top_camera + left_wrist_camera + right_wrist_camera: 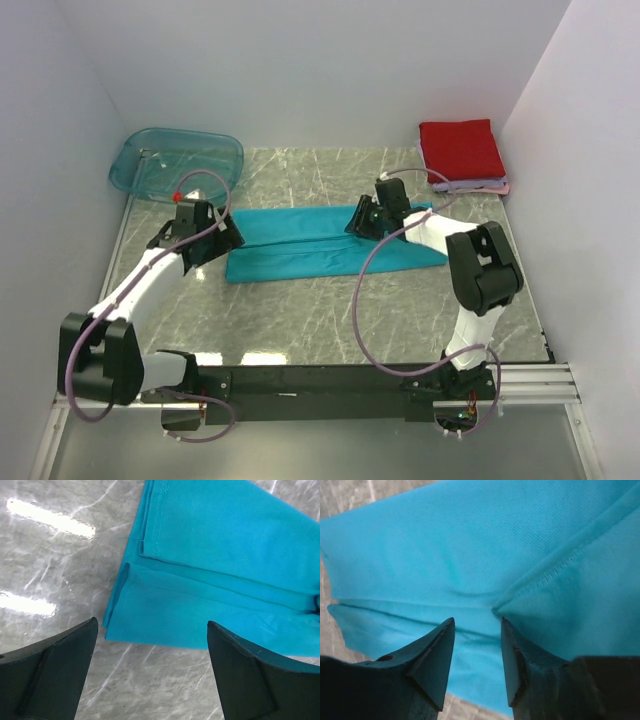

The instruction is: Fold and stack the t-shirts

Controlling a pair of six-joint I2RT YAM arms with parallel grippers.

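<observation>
Next, my left gripper pulls the strip's stitched hem end (246, 262) toward the black bar to turn the strip lengthwise, because the teal t-shirt's strip (304, 246) lies parallel to the black bar.
The teal t-shirt (310, 250) lies across the middle of the table, folded lengthwise into a long strip. Its left end (225, 555) shows stacked layers and a stitched hem. My left gripper (226, 234) hovers at that end, wide open (152, 622), with bare marble between its fingers just short of the cloth's edge. My right gripper (362, 220) hangs low over the strip's right half, its jaws (477, 620) open a moderate way above a hem fold of the teal cloth (470, 545), with nothing pinched. A red folded t-shirt (460, 148) tops a pale lilac one (482, 186) at the back right.
A see-through teal plastic tub (180, 160) stands at the back left corner. White walls close in the grey marble table (300, 320) on three sides. The black rail with both arm bases runs along the near edge.
</observation>
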